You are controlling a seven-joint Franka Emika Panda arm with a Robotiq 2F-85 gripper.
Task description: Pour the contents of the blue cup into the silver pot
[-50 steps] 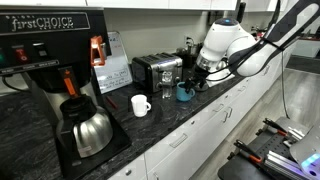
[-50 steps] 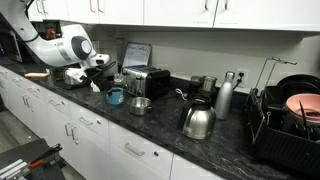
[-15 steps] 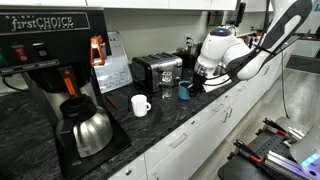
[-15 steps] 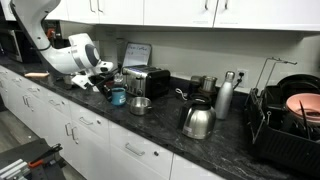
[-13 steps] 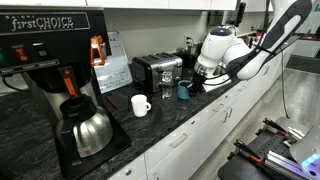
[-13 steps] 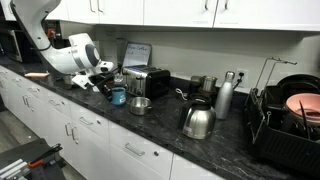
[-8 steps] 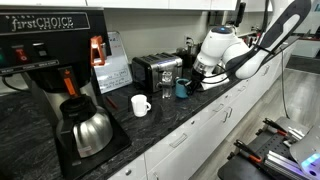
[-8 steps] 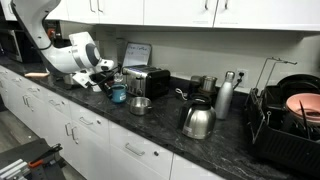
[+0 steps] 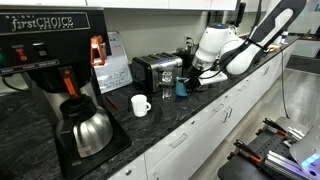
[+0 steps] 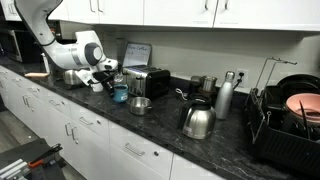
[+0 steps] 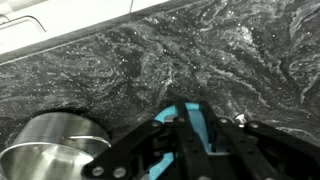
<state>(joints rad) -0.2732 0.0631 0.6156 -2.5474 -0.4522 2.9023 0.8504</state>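
Observation:
Next, I lift the blue cup (image 10: 120, 94) higher with my gripper first, because it hangs low beside the silver pot, and then tip the cup toward the pot's opening (image 10: 141, 101).
The blue cup (image 9: 181, 87) (image 10: 119, 94) hangs just above the black counter with my gripper (image 9: 189, 80) (image 10: 111, 86) shut on its rim. In the wrist view the cup's teal wall (image 11: 194, 126) shows between the dark fingers of the gripper (image 11: 192, 110). What is inside the cup is hidden. The silver pot (image 10: 140, 105) (image 11: 45, 155) stands on the counter right beside the cup, in front of the toaster. In the wrist view the pot sits at the lower left, showing a bare shiny inside.
A black toaster (image 9: 155, 68) (image 10: 148, 80) stands behind the pot. A white mug (image 9: 140, 104), a steel carafe (image 9: 88, 130) and its coffee machine (image 9: 45, 45) lie further along. A steel kettle (image 10: 198, 121), a bottle (image 10: 225, 97) and a dish rack (image 10: 290, 118) are beyond.
The arm has risen and swung a little toward the pot, and the blue cup has gone up off the counter with it. The gripper has closed.

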